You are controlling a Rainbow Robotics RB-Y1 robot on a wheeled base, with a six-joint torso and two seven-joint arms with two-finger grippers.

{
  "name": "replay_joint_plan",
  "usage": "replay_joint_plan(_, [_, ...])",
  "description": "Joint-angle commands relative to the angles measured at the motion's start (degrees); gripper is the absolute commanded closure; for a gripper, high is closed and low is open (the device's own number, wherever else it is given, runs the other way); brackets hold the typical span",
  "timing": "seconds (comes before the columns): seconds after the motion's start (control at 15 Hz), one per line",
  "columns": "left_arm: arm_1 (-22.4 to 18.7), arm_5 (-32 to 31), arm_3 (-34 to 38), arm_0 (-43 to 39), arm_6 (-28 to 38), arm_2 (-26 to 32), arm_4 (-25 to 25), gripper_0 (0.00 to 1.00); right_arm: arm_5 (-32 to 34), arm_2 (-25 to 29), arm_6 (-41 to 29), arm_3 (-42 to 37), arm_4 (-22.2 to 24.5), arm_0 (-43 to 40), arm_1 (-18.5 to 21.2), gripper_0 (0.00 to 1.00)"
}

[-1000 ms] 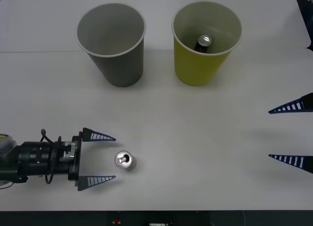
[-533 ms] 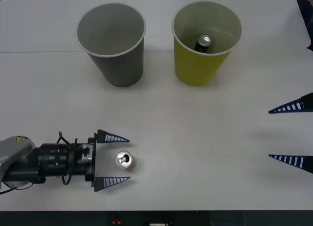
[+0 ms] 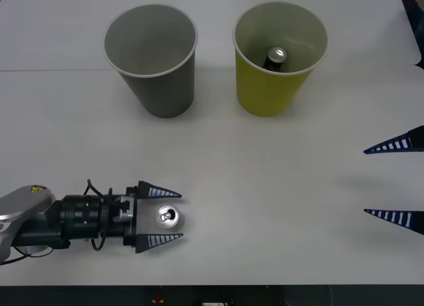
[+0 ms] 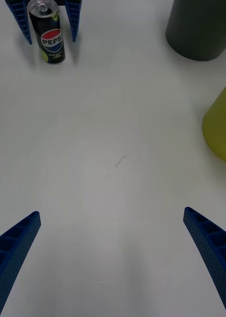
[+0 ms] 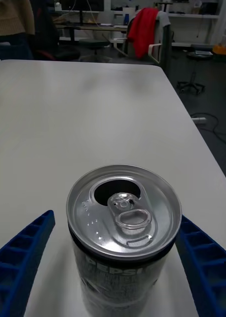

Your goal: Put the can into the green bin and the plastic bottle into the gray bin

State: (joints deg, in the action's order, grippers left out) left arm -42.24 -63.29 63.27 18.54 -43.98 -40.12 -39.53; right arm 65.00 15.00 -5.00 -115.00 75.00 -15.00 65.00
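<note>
The wide green bin already has a silver-topped can (image 3: pixel 275 57) in it. The Pepsi can (image 3: pixel 168 217) should therefore tip over onto its side when I drop it in.
The can (image 3: pixel 169 217) stands upright on the white table near its front left; it has a silver pull-tab top (image 5: pixel 124 210) and a dark Pepsi body (image 4: pixel 51 42). My left gripper (image 3: pixel 181 216) is open, one blue finger on each side of the can, close to it but apart. The gray bin (image 3: pixel 152 57) stands upright at the back left with nothing visible inside. Upright to its right, the green bin (image 3: pixel 255 87) holds another silver-topped dark can (image 3: pixel 275 56). At the right edge my right gripper (image 3: pixel 364 181) hangs open over bare table. The plastic bottle is out of view.
Bare white table (image 3: pixel 265 187) stretches between the two grippers and in front of both bins. The table's front edge lies just below the left arm. Chairs and desks (image 5: pixel 142 34) stand in the room beyond the table's far edge.
My left gripper has slid right, so its fingers now flank the can instead of stopping short of it, and they stand a little narrower. The right gripper has not moved.
</note>
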Motion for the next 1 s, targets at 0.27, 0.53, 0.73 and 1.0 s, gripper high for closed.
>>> replay_joint_plan(0.27, [-0.04,0.01,0.01,-0.08,-0.31,-0.04,-0.19,1.00,0.00,0.00,0.00,0.00,0.00,0.00,0.00,0.00])
replay_joint_plan(0.53, [-0.21,0.01,0.72,0.45,0.39,0.40,-0.19,1.00,0.00,0.00,0.00,0.00,0.00,0.00,0.00,0.00])
replay_joint_plan(0.73, [-0.92,-0.08,3.18,0.80,3.99,4.35,-5.38,1.00,0.00,0.00,0.00,0.00,0.00,0.00,0.00,0.00])
replay_joint_plan(1.0, [-1.00,-1.75,4.85,0.71,10.41,7.78,-9.24,1.00,0.00,0.00,0.00,0.00,0.00,0.00,0.00,0.00])
